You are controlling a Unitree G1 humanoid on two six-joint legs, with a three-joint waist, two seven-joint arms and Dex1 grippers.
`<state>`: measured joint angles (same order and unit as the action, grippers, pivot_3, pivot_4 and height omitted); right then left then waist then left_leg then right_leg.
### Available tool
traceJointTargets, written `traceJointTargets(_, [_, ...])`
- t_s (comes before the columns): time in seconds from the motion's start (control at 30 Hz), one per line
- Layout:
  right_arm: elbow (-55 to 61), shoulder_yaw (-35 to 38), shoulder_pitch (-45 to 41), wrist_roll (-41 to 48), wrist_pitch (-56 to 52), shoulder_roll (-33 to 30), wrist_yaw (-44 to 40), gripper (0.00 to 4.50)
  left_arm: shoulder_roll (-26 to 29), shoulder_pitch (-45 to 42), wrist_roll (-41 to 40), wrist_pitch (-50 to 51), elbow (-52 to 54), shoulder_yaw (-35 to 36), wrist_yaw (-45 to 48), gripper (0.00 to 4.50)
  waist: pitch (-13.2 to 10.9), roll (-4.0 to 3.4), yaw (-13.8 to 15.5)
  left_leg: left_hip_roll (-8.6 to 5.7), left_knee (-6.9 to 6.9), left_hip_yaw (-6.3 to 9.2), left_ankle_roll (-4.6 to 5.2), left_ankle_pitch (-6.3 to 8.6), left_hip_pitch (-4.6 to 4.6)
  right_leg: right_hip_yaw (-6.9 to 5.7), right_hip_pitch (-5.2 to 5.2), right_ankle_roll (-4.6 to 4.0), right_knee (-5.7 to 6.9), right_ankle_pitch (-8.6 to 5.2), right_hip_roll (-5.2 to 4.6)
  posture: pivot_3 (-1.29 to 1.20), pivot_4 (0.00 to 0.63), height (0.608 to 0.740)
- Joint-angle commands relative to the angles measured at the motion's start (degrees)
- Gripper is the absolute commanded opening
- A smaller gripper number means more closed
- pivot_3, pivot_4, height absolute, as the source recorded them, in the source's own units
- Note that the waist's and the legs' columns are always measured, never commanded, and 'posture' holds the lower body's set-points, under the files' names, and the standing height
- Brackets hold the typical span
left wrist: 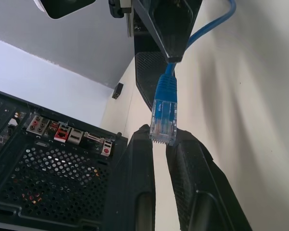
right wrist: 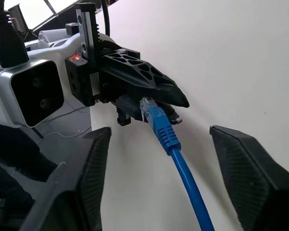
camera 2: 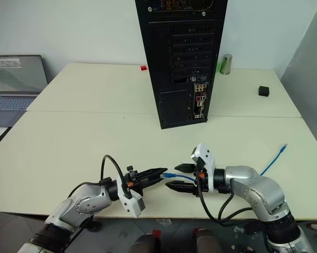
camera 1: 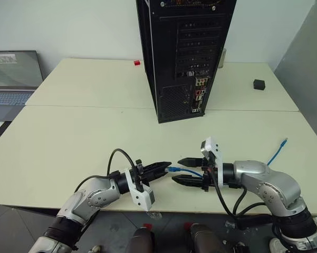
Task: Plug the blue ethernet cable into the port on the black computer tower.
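My gripper is going to push the clear plug (right wrist: pixel 149 107) into the port. The plug should stay straight as it goes in, because the cord runs straight out of the ribbed sleeve (right wrist: pixel 169 138).
The blue ethernet cable (camera 1: pixel 175 169) lies near the table's front edge, and my left gripper (camera 1: pixel 165 166) is shut on its clear plug (left wrist: pixel 163 120). My right gripper (camera 1: pixel 183 171) faces the left one. It is open, with one finger on each side of the cord just behind the plug (right wrist: pixel 156 118), touching nothing. The cord runs on under my right arm, and its far end (camera 1: pixel 282 143) rests on the table at the right. The black computer tower (camera 1: pixel 184 52) stands upright at the middle back, its rear socket panel (camera 1: pixel 199 95) facing me.
A grey laptop (camera 1: pixel 13 79) sits open at the far left. A small red piece (camera 1: pixel 136 62) lies behind the tower's left side. At the back right are a black cube (camera 1: pixel 259 84) and a metal cylinder (camera 2: pixel 226 63). Bare table (camera 1: pixel 95 132) lies between the grippers and the tower.
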<state>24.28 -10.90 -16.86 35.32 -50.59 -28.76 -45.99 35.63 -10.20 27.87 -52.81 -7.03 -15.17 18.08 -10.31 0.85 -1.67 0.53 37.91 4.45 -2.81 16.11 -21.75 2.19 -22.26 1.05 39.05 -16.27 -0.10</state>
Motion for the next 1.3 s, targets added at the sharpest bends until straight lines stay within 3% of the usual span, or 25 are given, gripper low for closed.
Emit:
traceJointTargets(0.03, [0.6,0.0,-1.0,0.5,0.3,0.2,0.1,2.35,0.0,-0.1,-0.1,-0.7,1.4,0.8,-1.1,0.2,0.0,0.0,0.0,0.0,0.0,0.0,0.0,0.0,0.0,0.0,0.0,0.0,0.0,0.0,0.0,0.0,0.15,0.74])
traceJointTargets(0.37, [-0.6,0.4,-1.7,0.8,-0.1,0.1,-0.3,0.06,0.0,0.1,0.5,-1.2,1.5,0.9,-1.8,0.2,0.0,0.0,0.0,0.0,0.0,0.0,0.0,0.0,0.0,-0.01,0.0,0.0,0.0,0.0,0.0,0.0,0.15,0.74])
traceJointTargets(0.63, [-2.0,1.4,-3.0,2.2,-2.0,-0.7,-1.1,0.0,0.6,-0.2,0.2,-2.9,1.7,-0.6,-1.3,0.2,0.0,0.0,0.0,0.0,0.0,0.0,0.0,0.0,0.0,-0.01,0.0,0.0,0.0,0.0,0.0,0.0,0.15,0.74])
traceJointTargets(0.7, [-2.2,1.5,-3.2,2.5,-2.3,-1.1,-1.3,0.0,0.8,0.0,-2.9,-2.2,1.9,-1.1,0.1,0.9,0.0,0.0,0.0,0.0,0.0,0.0,0.0,0.0,0.0,-0.01,0.0,0.0,0.0,0.0,0.0,0.0,0.15,0.74])
traceJointTargets(0.87, [-2.4,2.2,-3.7,2.7,-2.5,-2.4,-1.9,0.0,1.2,-0.3,-6.7,-0.1,2.3,-1.1,2.9,1.72,0.0,0.0,0.0,0.0,0.0,0.0,0.0,0.0,-0.01,0.0,0.0,0.0,0.0,0.0,0.0,0.0,0.15,0.74])
traceJointTargets(1.07, [-2.9,6.6,-3.8,2.6,-1.1,-2.5,0.8,0.0,1.8,0.4,-12.5,5.1,3.5,-0.9,7.8,3.06,0.0,0.0,0.0,0.0,0.0,-0.02,0.0,0.0,-0.01,-0.01,0.0,0.0,0.0,0.0,0.02,0.0,0.15,0.74])
traceJointTargets(1.27, [-2.5,13.4,-4.9,-1.2,3.2,0.3,10.6,0.0,-4.0,1.0,-25.2,30.8,13.9,-0.4,13.3,4.18,0.0,0.01,0.0,-0.01,0.02,0.0,0.0,0.0,-0.03,-0.01,0.0,0.01,0.01,0.0,0.02,0.0,0.15,0.74])
traceJointTargets(1.3, [-2.6,14.0,-5.3,-2.6,4.6,1.4,13.2,0.0,-5.3,0.7,-26.4,35.2,16.4,-0.8,13.7,4.18,0.0,0.01,-0.1,-0.01,0.02,-0.01,0.0,0.0,-0.05,0.0,0.0,0.01,-0.01,0.0,0.03,0.0,0.15,0.74])
